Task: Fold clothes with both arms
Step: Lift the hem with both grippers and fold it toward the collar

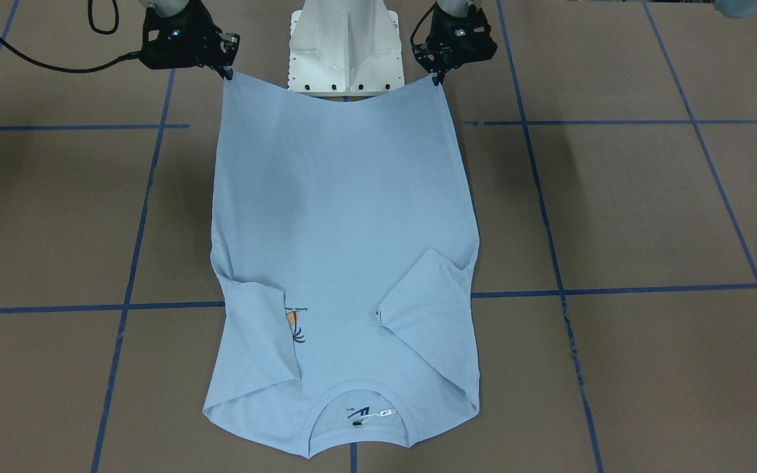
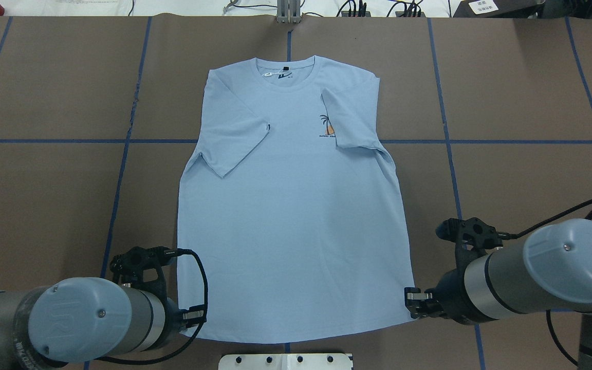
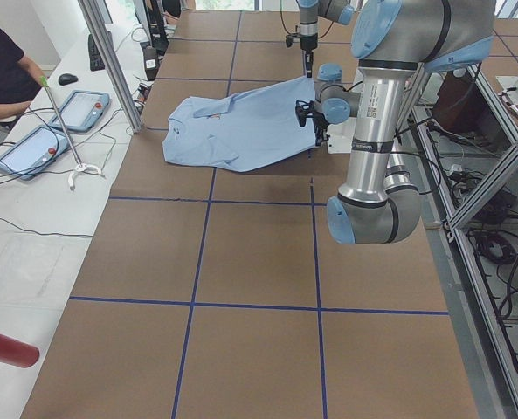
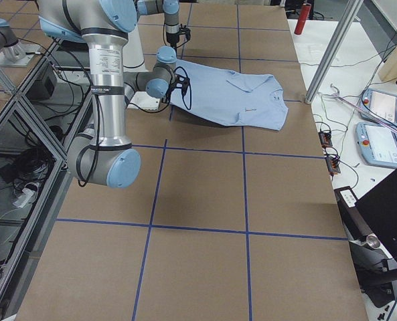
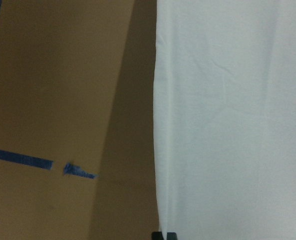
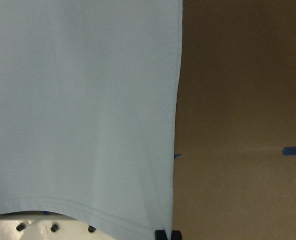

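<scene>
Next, my left gripper pulls the hem (image 1: pixel 336 101) tight toward the pedestal base before I fold it to the collar (image 1: pixel 358 385), because the hem sags from my left gripper to my right gripper.
The pale blue T-shirt (image 2: pixel 291 221) lies chest-up, collar (image 2: pixel 285 64) at the table's far side, both sleeves folded inward over the chest. The right-hand sleeve partly covers the small palm print (image 2: pixel 325 125). My left gripper (image 2: pixel 193 321) is shut on the near-left hem corner. My right gripper (image 2: pixel 410 303) is shut on the near-right hem corner. In the front-facing view the hem (image 1: pixel 345 95) hangs lifted and sagging between the left gripper (image 1: pixel 437 79) and the right gripper (image 1: pixel 229 73). Each wrist view shows the shirt's side edge (image 5: pixel 157 150) (image 6: pixel 177 100) running up from the fingertips.
The white pedestal base (image 1: pixel 345 46) stands just behind the raised hem. Brown table surface with blue tape lines (image 2: pixel 44 140) surrounds the shirt. A person sits at a side bench with tablets (image 3: pixel 31 148). A red bottle (image 3: pixel 5 347) lies off the table's end.
</scene>
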`<action>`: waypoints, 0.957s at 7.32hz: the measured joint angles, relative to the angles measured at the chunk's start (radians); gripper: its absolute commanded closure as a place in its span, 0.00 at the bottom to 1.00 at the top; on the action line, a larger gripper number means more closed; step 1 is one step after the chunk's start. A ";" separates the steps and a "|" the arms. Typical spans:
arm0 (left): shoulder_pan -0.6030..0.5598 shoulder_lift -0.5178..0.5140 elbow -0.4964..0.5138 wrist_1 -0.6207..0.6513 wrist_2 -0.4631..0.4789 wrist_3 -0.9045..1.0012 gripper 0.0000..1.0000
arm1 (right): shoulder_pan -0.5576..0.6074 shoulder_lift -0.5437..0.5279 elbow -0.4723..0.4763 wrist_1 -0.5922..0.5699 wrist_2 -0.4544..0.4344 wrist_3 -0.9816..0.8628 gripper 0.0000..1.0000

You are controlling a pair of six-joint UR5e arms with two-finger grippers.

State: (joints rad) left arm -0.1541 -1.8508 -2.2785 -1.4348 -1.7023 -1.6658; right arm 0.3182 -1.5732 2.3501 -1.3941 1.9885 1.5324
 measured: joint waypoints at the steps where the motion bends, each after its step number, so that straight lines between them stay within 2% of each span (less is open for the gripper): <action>1: 0.023 -0.002 -0.056 0.034 -0.002 0.007 1.00 | -0.009 -0.040 0.043 0.000 0.050 0.000 1.00; 3: 0.079 -0.002 -0.174 0.144 -0.003 0.034 1.00 | -0.014 -0.073 0.081 0.001 0.144 0.000 1.00; 5: 0.102 -0.010 -0.195 0.178 -0.002 0.043 1.00 | -0.003 -0.070 0.080 0.001 0.177 -0.004 1.00; 7: 0.024 -0.021 -0.179 0.180 -0.004 0.110 1.00 | 0.094 -0.010 0.025 0.001 0.176 -0.018 1.00</action>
State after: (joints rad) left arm -0.1306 -1.8719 -2.4573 -1.2548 -1.7061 -1.5561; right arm 0.4126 -1.5828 2.3754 -1.3928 2.1642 1.5142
